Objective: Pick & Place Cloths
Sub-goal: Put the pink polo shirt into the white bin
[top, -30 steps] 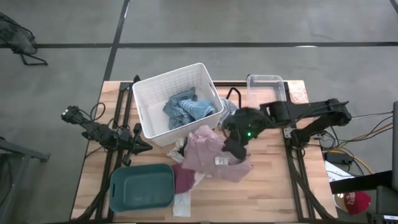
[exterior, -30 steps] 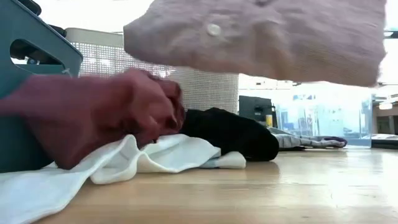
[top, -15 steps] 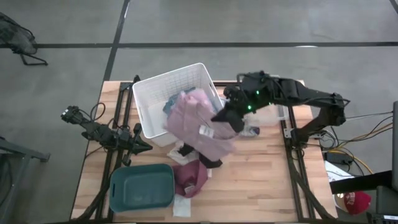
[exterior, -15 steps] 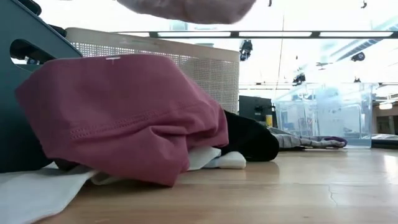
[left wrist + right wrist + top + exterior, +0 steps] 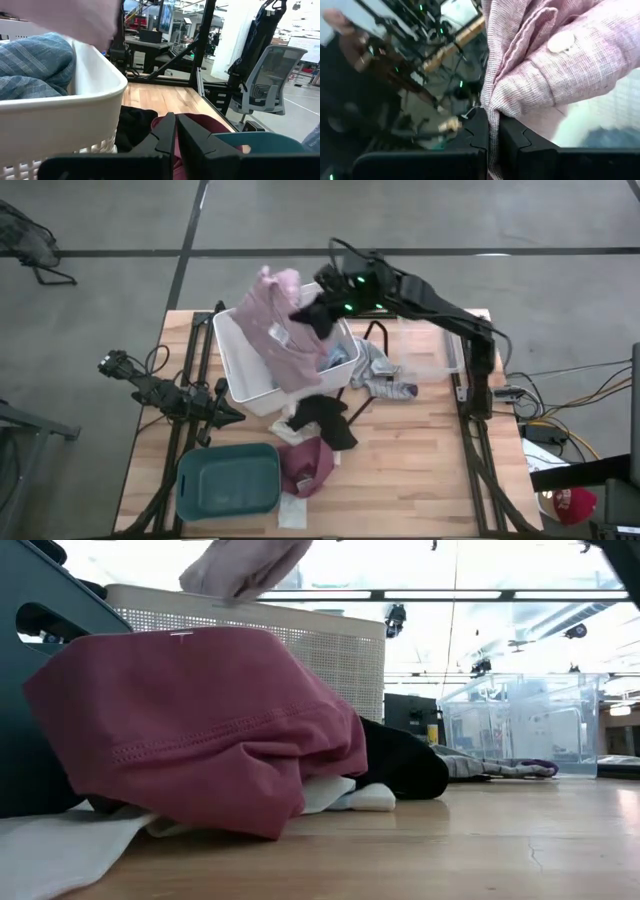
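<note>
The pink checked shirt [image 5: 272,332] is hanging over the white basket's open top [image 5: 240,364]. I should keep moving it inward with my right gripper until the shirt's held fold is past the basket's rim, and then let go.
My right gripper [image 5: 316,313] is above the white basket [image 5: 238,370], shut on the pink checked shirt [image 5: 281,332], which hangs over the basket's middle. The shirt's lower end [image 5: 240,565] shows in the low view. A blue-grey shirt [image 5: 337,358] lies in the basket. A grey piece [image 5: 385,380], a black piece [image 5: 326,418], a maroon piece [image 5: 306,466] and a cream strip [image 5: 293,506] lie on the table. My left gripper [image 5: 233,413] waits shut at the table's left, near the basket's near corner. My right gripper pinches a bunched fold of the pink checked shirt [image 5: 492,112] between its two fingers [image 5: 512,137], several layers together. The shirt is lifted clear of the table and hangs slack beside and below the fingers, over the basket.
A green bin [image 5: 228,480] sits at the table's near left. A clear bin [image 5: 447,345] stands at the far right, partly behind my right arm. A black wire hanger [image 5: 375,332] lies by the basket. Bare wood [image 5: 420,470] lies to the near right.
My right gripper has risen from the table's middle and swung toward the far left, ending over the white basket. The pink checked shirt went with it, lifted clear of the table. The maroon piece dropped back onto the table near the green bin.
</note>
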Available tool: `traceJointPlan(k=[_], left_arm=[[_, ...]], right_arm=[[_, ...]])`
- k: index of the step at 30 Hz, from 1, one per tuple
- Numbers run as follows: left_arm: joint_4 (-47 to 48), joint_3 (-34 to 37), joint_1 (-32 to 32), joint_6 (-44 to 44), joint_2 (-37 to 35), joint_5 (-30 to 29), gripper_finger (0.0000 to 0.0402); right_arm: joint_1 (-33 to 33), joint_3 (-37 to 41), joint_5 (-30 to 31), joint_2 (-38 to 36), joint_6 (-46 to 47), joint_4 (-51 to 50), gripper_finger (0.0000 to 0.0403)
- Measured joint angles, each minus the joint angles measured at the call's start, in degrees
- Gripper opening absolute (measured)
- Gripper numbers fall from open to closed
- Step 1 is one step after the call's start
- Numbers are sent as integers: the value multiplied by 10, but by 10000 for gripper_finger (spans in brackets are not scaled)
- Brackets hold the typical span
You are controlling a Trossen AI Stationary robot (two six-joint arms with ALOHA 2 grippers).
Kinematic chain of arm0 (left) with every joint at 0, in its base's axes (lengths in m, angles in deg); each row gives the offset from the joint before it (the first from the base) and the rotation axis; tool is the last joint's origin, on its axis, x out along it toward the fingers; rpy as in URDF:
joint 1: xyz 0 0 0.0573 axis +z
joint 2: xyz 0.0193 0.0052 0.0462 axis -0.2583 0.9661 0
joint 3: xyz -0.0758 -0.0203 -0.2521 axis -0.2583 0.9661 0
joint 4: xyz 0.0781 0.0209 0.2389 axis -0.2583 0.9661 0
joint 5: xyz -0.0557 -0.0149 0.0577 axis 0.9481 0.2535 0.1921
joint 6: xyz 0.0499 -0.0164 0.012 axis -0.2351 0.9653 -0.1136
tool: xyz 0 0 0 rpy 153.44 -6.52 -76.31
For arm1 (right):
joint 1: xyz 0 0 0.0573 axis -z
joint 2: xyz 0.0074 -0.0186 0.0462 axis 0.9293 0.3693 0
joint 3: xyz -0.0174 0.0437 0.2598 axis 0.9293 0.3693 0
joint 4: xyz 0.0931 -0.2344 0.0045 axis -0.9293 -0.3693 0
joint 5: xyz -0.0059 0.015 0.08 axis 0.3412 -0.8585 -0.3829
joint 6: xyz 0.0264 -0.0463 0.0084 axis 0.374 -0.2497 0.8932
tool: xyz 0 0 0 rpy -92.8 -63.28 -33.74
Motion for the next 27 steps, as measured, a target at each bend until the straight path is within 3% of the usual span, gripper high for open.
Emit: traceJointPlan(k=[5, 14, 20, 27], left_arm=[[0, 0, 0, 0, 0, 0, 23], [0, 0, 0, 0, 3, -1, 23], [0, 0, 0, 0, 3, -2, 23], [0, 0, 0, 0, 5, -2, 23]], right_arm=[[38, 17, -74, 53, 78, 128, 11], [41, 3, -106, 126, 98, 146, 11], [51, 3, -87, 154, 72, 75, 11], [57, 3, 22, 158, -13, -95, 31]])
